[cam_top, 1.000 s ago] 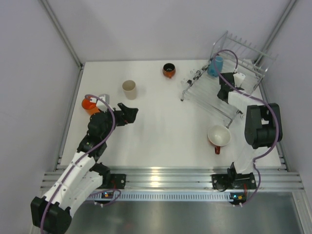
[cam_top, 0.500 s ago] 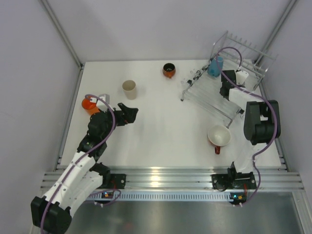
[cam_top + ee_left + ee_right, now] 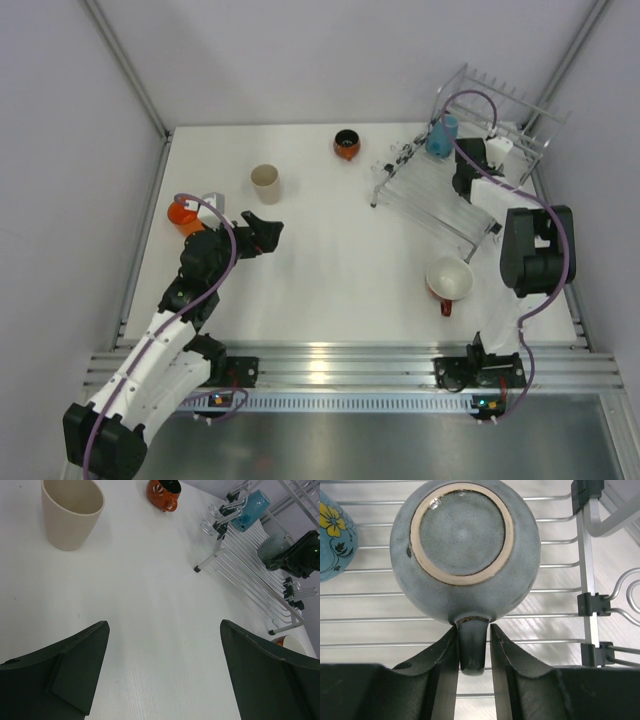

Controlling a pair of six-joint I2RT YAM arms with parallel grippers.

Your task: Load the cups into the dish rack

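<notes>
The robot's right gripper goes on pushing the grey mug until it sits by the rack's side bar (image 3: 585, 562), because the mug is base up with open wires (image 3: 556, 590) toward that bar.
A grey mug (image 3: 465, 550) lies upside down on the wires of the dish rack (image 3: 430, 195), beside a light blue cup (image 3: 441, 136). My right gripper (image 3: 472, 630) straddles the mug's handle, open, with a thin gap showing on the right side. On the table stand a beige tumbler (image 3: 265, 184), a dark-and-orange cup (image 3: 346, 144), an orange cup (image 3: 182, 213) and a red mug (image 3: 449, 280), white inside. My left gripper (image 3: 268, 228) hovers wide open and holds nothing, just right of the orange cup and below the tumbler (image 3: 71, 512).
The rack's tall back tines (image 3: 500, 100) rise behind my right gripper. Black clips (image 3: 590, 605) sit on the rack's side rail (image 3: 585, 555). Metal frame posts (image 3: 125, 65) and pale walls bound the table on the left, back and right.
My right gripper has shifted slightly toward the back of the rack, and its jaws still hold the grey mug's handle. The left arm has not moved.
</notes>
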